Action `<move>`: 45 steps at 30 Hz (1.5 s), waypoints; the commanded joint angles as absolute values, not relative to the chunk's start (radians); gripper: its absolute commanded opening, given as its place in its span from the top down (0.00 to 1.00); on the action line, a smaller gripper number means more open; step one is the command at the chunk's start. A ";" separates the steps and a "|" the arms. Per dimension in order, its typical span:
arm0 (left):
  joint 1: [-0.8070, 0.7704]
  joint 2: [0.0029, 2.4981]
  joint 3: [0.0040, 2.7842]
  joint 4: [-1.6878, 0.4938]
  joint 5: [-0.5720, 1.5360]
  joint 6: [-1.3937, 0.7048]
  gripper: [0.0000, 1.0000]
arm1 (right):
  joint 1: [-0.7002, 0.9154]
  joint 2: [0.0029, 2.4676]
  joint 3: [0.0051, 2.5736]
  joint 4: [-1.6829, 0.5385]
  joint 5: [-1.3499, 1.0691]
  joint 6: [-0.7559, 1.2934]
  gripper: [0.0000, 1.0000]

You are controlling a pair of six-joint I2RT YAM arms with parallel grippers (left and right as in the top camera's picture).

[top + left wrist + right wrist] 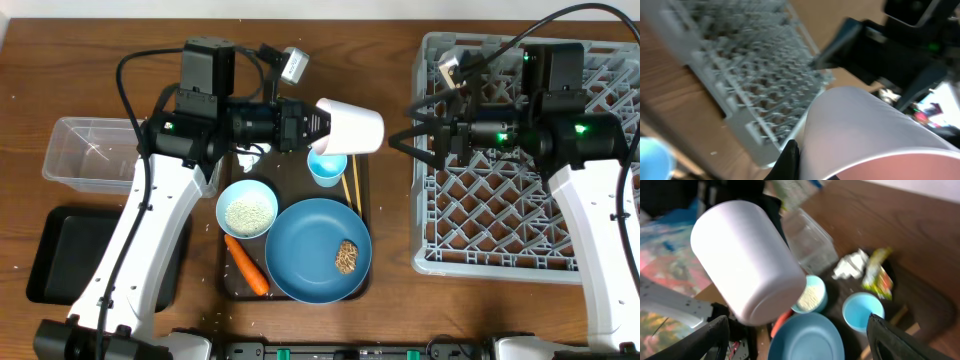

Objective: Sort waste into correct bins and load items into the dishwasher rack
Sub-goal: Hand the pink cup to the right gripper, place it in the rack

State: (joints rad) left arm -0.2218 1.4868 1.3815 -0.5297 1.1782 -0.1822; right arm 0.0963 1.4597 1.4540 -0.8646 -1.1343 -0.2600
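The pink-lined white cup is held by its rim (325,108) in my left gripper, short of the dishwasher rack. My right gripper should take its base (375,131) and load the cup.
My left gripper (318,125) is shut on the pink-lined white cup (352,127), held on its side in the air above the brown tray; the cup also shows in the left wrist view (860,130) and the right wrist view (747,260). My right gripper (400,140) is open and empty at the left edge of the dishwasher rack (500,210), its fingers pointing at the cup's base, a small gap away. On the tray lie the blue-lined cup (327,165), chopsticks (352,185), the blue plate (315,250) with a brown lump (347,256), the bowl of rice (247,208) and the carrot (246,266).
The clear tub (85,150) and the black tray (60,250) sit at the far left. The tissue (850,265) and the yellow-green wrapper (877,272) lie at the back of the brown serving tray (228,285), largely under my left arm in the overhead view.
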 commanded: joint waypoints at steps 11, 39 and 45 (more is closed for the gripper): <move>-0.220 1.493 1.393 -0.484 1.403 -0.170 0.94 | 0.236 1.457 1.472 -0.761 -1.291 -0.381 0.30; -0.219 1.493 1.393 -0.576 0.925 -0.169 0.20 | -0.228 1.235 1.472 -1.165 -0.194 0.136 0.55; -0.219 1.493 1.393 -0.605 0.925 -0.169 0.20 | -0.300 1.361 1.472 -1.265 -0.100 0.199 0.54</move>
